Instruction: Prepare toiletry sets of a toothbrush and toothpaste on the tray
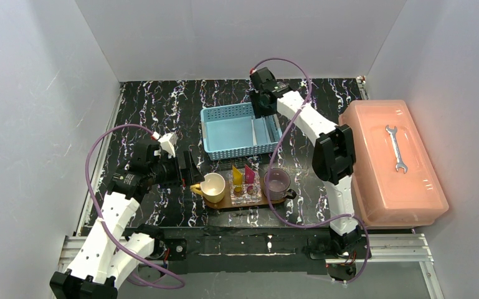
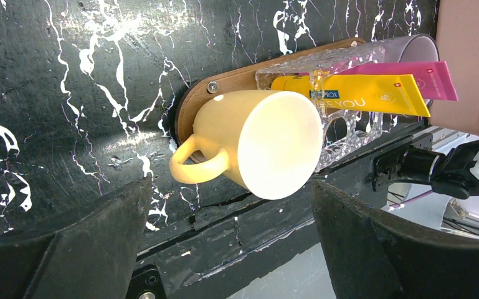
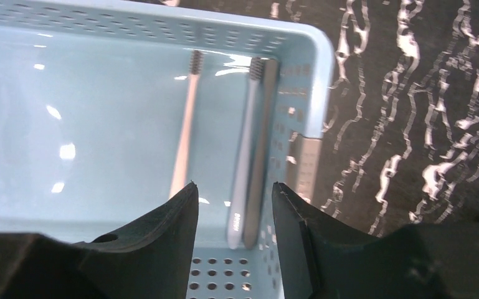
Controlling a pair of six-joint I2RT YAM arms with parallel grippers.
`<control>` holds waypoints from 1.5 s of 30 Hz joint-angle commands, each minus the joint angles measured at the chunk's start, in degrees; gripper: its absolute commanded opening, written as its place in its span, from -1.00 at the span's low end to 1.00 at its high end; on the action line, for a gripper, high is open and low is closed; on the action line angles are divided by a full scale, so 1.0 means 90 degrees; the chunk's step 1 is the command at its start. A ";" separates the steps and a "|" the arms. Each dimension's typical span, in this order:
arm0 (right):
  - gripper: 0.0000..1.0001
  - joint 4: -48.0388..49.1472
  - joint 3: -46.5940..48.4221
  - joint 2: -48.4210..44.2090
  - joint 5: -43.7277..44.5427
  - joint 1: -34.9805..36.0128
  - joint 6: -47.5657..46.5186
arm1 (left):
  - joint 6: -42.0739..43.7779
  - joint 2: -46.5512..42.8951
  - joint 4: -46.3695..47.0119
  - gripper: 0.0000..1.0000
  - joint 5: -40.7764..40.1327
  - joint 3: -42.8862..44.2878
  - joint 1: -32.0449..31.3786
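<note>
I should keep lowering my right gripper toward the pink toothbrush [image 3: 188, 115], which lies clear of the basket's side, until my fingers straddle its handle [image 3: 181, 163], and then close them.
The dark-brown tray [image 1: 249, 203] holds a yellow cup [image 1: 213, 187], a clear holder [image 1: 247, 189] with the yellow toothpaste [image 1: 237, 176] and the pink toothpaste [image 1: 249, 174], and a purple cup [image 1: 278, 182]. Two pale toothbrushes lie in the blue basket [image 1: 207, 134]: one in the right half [image 3: 185, 134], one along the right wall [image 3: 243, 156]. My right gripper [image 3: 233, 187] is open and empty above the wall-side brush's handle end. My left gripper [image 2: 230, 184] is open and empty just left of the yellow cup [image 2: 261, 143]; both tubes [image 2: 361, 93] [image 2: 423, 78] show behind it.
A big salmon-pink box [image 1: 392, 180] with a wrench [image 1: 396, 147] on its lid stands at the right. The basket sits behind the tray in the middle of the black marbled table. White walls close in the sides and back.
</note>
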 commanded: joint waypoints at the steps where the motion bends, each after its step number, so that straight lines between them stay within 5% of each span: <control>1: 0.10 0.0212 0.0433 0.0338 -0.0406 0.0162 0.0088 | 0.0061 0.0023 0.0018 0.97 0.0023 -0.0027 0.0000; 30: 0.09 0.0359 0.0700 0.1617 -0.0673 0.0322 0.0072 | 0.0062 0.0139 0.0018 0.97 0.0023 -0.0017 0.0000; 45: -0.31 0.0287 0.0534 0.1924 -0.0651 0.0342 -0.0063 | 0.0057 0.0141 0.0009 0.97 0.0006 -0.0017 0.0000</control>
